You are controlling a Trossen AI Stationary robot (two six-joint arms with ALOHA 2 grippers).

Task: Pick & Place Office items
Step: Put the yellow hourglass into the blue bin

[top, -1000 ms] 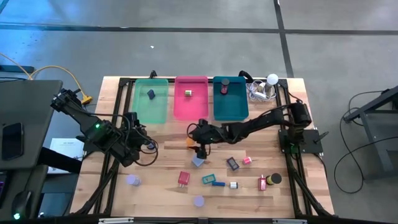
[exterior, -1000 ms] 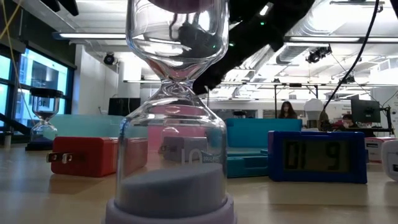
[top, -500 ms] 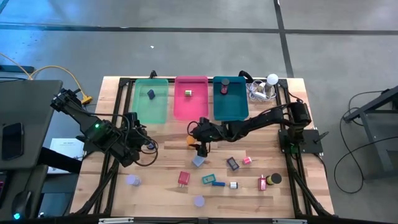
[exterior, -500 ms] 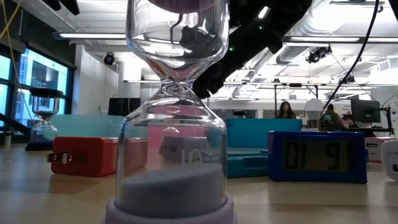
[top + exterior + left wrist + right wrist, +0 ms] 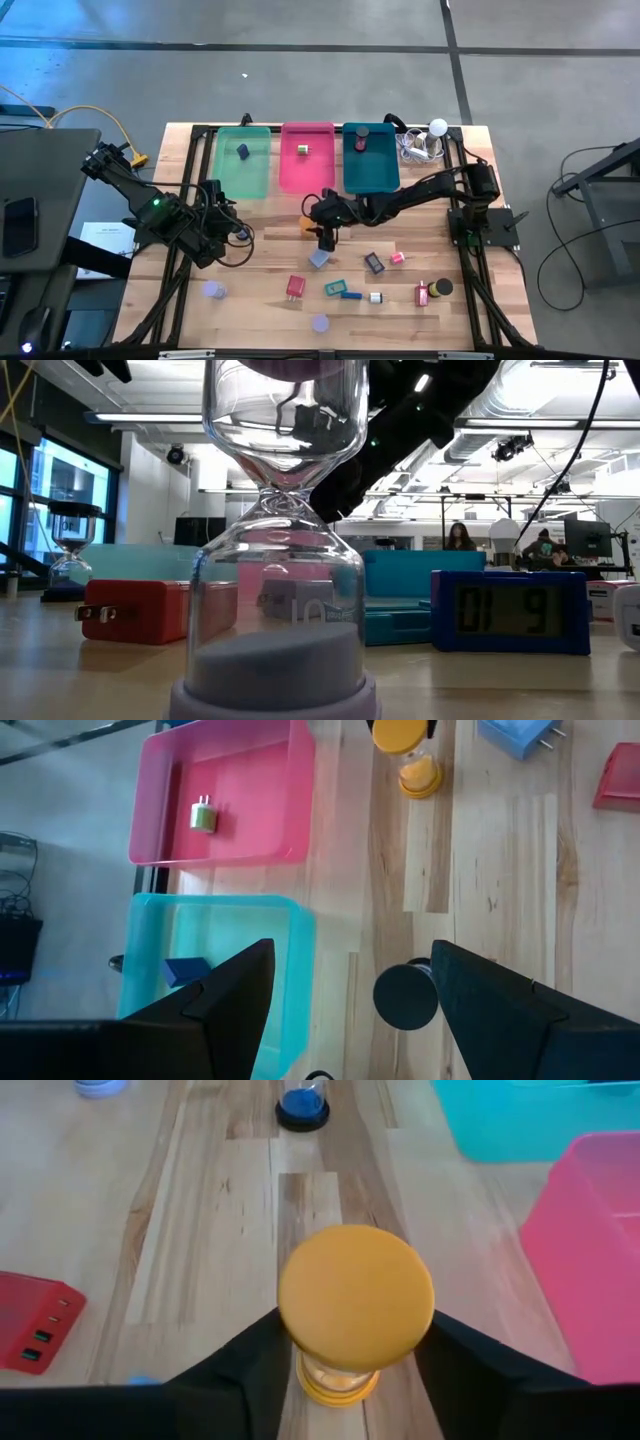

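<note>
The right gripper has its fingers too shallow at the orange hourglass's top cap (image 5: pixel 355 1295), so it should open, move back and close deeper (image 5: pixel 340 1378) around the hourglass before lifting it.
An orange hourglass (image 5: pixel 355 1295) stands upright on the wood in front of the pink tray (image 5: pixel 307 155), also seen from above (image 5: pixel 306 226). My right gripper (image 5: pixel 355 1342) reaches in from the table's right (image 5: pixel 322 236) and is closed around it. My left gripper (image 5: pixel 350 955) hovers open above the left part of the table (image 5: pixel 215 240), with a dark-capped blue hourglass (image 5: pixel 405 995) standing on the wood beyond its fingers. Other office items lie loose on the near half: a lavender hourglass (image 5: pixel 280 540), a red plug block (image 5: pixel 295 287) and a black clock (image 5: pixel 374 263). My right gripper holds the orange hourglass by its glass body (image 5: pixel 303 1372) just under the top cap, one finger on each side. The fingers come from the table's right, slanting down. The hourglass stays upright with its lower orange base (image 5: pixel 340 1394) on the table.
The green tray (image 5: pixel 243 160), pink tray and teal tray (image 5: pixel 370 157) line the far edge, each with one small piece inside. A white ball with cables (image 5: pixel 430 135) sits at the far right. Teal, blue, pink and red pieces and a dark cap (image 5: pixel 441 287) are scattered near the front right.
</note>
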